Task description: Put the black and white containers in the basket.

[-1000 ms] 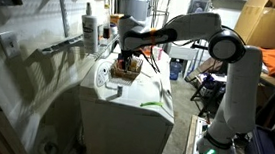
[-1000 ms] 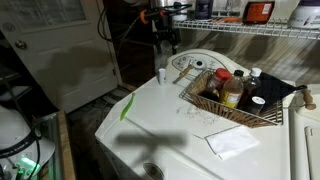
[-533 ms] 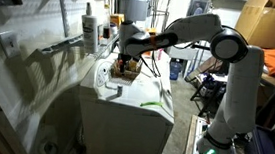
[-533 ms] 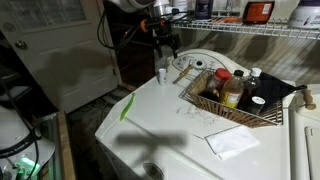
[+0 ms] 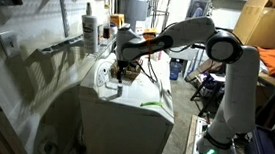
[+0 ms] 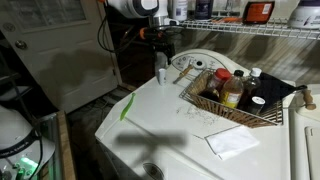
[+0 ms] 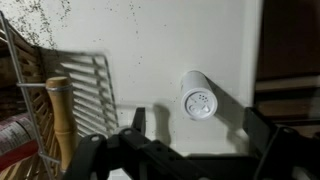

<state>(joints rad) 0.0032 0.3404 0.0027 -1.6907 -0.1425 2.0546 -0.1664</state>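
Note:
The white shaker [image 6: 161, 76] stands clear of the basket and lines up with the gap between my open fingers, so my gripper should go on down until the fingers are on both sides of the lid [image 7: 200, 104].
A white shaker container [image 6: 161, 75] stands upright on the white appliance top [image 6: 150, 125], left of the brown basket [image 6: 214, 108]. In the wrist view the shaker [image 7: 198, 96] shows its holed lid, with the basket's wall [image 7: 95, 85] to its left. My gripper [image 6: 160, 56] hangs just above the shaker, open and empty, and its two fingers [image 7: 198, 135] sit wide on either side below the shaker in the picture. A black-lidded container [image 6: 259, 103] lies in the basket among bottles. In an exterior view the gripper [image 5: 127, 62] is over the basket area [image 5: 128, 74].
The basket holds several bottles [image 6: 231, 90] and a wooden handle [image 7: 60, 118]. A white cloth [image 6: 232, 141] lies on the appliance top. A wire shelf [image 6: 250, 30] runs behind. The appliance's edge [image 7: 262, 60] drops off right of the shaker.
My gripper has come down and slightly sideways toward the white shaker, staying open. The shaker and basket have not moved.

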